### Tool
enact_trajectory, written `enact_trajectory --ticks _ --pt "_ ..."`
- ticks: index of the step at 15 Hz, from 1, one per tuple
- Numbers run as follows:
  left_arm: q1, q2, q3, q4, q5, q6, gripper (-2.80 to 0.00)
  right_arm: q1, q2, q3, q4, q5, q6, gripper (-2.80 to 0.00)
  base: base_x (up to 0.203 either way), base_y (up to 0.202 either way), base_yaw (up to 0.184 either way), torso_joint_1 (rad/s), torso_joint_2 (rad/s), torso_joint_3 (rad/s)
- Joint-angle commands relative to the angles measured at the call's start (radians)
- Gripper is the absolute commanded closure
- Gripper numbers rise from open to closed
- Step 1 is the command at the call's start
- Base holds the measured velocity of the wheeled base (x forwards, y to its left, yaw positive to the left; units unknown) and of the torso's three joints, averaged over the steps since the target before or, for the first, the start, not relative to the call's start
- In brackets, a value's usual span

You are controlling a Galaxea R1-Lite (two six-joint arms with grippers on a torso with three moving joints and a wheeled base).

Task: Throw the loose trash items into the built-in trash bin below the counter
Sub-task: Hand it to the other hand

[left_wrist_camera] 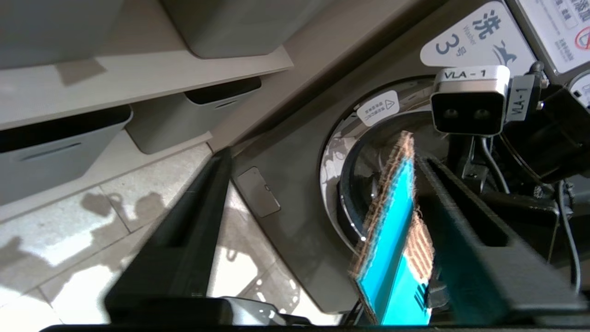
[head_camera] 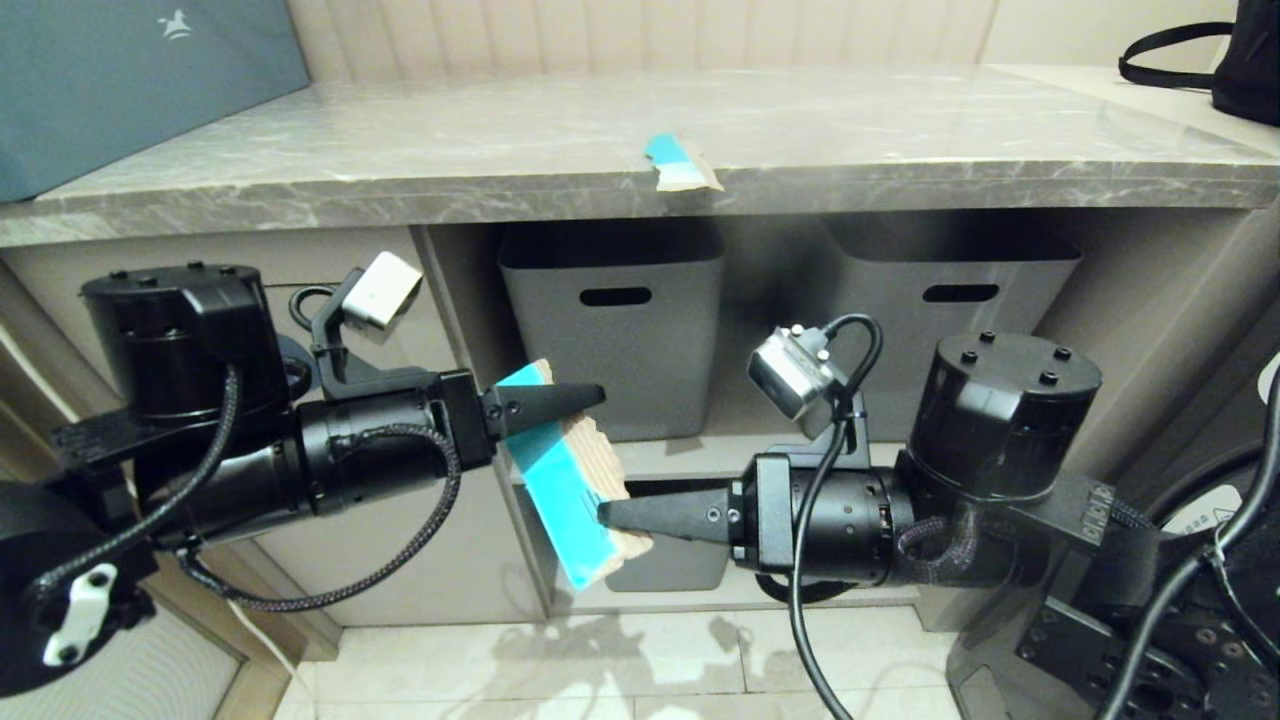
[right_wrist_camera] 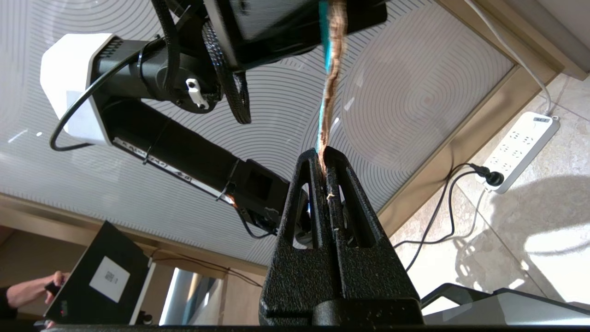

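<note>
The robot's right gripper is holding the cardboard piece's lower edge (head_camera: 609,550) far from the bin, so the left gripper should close on the cardboard piece's upper part (head_camera: 528,377) before the right gripper opens.
One cyan-blue cardboard strip (head_camera: 565,480) with tan torn edges hangs in the air below the counter (head_camera: 400,150), between my two arms. My right gripper (head_camera: 605,515) is shut on its lower edge; the right wrist view shows the strip (right_wrist_camera: 329,92) edge-on, rising out of the closed fingertips (right_wrist_camera: 325,154). My left gripper (head_camera: 595,395) is open at the strip's upper part, and the strip (left_wrist_camera: 392,240) lies against one finger (left_wrist_camera: 461,221). A second strip (head_camera: 678,163) lies at the counter's front edge. The beige cabinet front (head_camera: 400,560) stands behind my left arm, its flap hidden.
Two grey baskets (head_camera: 612,320) (head_camera: 950,300) with slot handles sit on the shelf under the counter. A washing machine door (left_wrist_camera: 359,152) is at the right. A power strip (right_wrist_camera: 516,147) lies on the tiled floor. A black bag (head_camera: 1240,60) and a teal box (head_camera: 120,80) rest on the counter.
</note>
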Motion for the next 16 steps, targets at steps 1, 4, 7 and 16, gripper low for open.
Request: enact_trajectory --ticks 1,4,7,16 --pt "0.000 0.003 0.005 -0.004 -0.003 -0.004 0.00 0.004 -0.004 0.000 -0.006 0.004 0.005 0.00 0.000 0.000 0.000 0.000 0.00 0.000" --pt "-0.011 -0.024 0.019 -0.002 -0.003 -0.028 0.00 0.004 -0.002 -0.003 -0.006 0.002 0.005 0.00 0.000 0.000 0.000 0.000 0.00 0.000" --pt "-0.041 -0.045 0.017 -0.002 -0.001 -0.040 0.00 0.006 0.001 0.011 -0.002 -0.001 0.004 0.00 0.000 0.000 0.000 0.000 0.00 0.000" --pt "-0.045 -0.085 0.085 -0.022 0.103 -0.011 0.00 -0.018 -0.196 0.274 -0.009 -0.035 -0.082 -2.80 0.000 0.000 0.000 0.000 0.00 0.000"
